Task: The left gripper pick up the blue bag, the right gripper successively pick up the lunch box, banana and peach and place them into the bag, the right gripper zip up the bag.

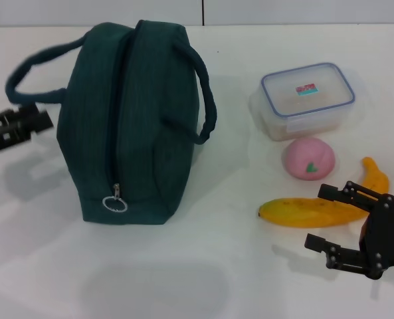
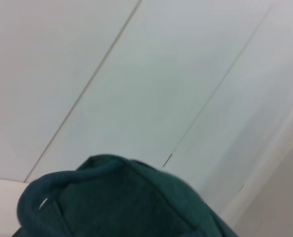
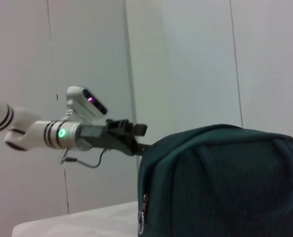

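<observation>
I should move my left gripper around the blue bag's loop handle [image 1: 18,78] and grip the bag's far top edge [image 1: 94,40], because the loop handle sticks out between my left gripper and that edge.
The blue bag [image 1: 133,126] stands upright on the white table with its zip shut and the ring pull [image 1: 115,204] at the near end. My left gripper [image 1: 25,124] is open just left of the bag, by its left loop handle [image 1: 30,86]. In the right wrist view the left gripper [image 3: 138,138] reaches behind the bag [image 3: 225,182]. The lunch box [image 1: 307,100] sits at the back right with its lid on. The peach [image 1: 307,159] lies in front of it, and the banana [image 1: 303,212] lies nearest. My right gripper [image 1: 316,217] is open over the banana's right half.
The table's far edge meets a white tiled wall [image 1: 250,10]. The left wrist view shows only the bag's top and handle [image 2: 106,197] against that wall. Bare white tabletop [image 1: 183,279] lies in front of the bag.
</observation>
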`<state>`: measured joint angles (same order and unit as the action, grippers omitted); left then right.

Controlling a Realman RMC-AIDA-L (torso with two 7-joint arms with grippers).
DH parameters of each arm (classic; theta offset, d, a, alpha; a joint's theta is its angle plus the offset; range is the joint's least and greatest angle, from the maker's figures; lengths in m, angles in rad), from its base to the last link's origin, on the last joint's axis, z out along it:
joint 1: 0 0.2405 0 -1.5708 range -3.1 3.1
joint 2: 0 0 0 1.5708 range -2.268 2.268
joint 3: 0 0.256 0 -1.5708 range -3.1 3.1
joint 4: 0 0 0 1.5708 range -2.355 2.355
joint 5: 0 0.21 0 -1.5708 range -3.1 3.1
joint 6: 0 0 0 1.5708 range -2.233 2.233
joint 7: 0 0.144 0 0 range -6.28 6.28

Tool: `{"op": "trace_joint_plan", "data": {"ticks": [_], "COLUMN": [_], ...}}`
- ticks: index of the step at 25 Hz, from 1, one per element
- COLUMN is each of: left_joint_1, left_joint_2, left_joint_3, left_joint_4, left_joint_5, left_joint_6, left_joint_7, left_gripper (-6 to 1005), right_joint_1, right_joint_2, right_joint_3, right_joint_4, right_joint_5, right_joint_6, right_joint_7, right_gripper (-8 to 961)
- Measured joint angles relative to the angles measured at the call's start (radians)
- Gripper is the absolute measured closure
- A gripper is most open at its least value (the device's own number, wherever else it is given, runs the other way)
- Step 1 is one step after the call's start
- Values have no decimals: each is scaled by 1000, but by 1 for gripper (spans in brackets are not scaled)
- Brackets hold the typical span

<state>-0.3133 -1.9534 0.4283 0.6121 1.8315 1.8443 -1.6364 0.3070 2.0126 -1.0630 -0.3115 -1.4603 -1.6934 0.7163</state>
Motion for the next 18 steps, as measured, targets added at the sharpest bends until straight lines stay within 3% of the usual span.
{"op": "trace_joint_plan", "data": {"ticks": [6, 12, 18], "left_joint_1": [-34, -42, -48], "left_joint_2": [14, 57, 78], "left_joint_3": [3, 8, 11], "left_joint_4": [86, 133, 242], "left_joint_5": [12, 76, 128], "left_joint_6": [-8, -9, 9], "left_joint_7": [-142, -322, -481], "left_gripper": [124, 134, 143], "right_joint_1": [1, -1, 0], "right_joint_2": [0, 0, 0], "right_joint_3": [0, 0, 0], "right_joint_4": [0, 0, 0], "right_joint_5": [0, 0, 0], "right_joint_6": [0, -1, -1], "right_joint_7": [-1, -2, -3], "right_gripper": [139, 139, 139]}}
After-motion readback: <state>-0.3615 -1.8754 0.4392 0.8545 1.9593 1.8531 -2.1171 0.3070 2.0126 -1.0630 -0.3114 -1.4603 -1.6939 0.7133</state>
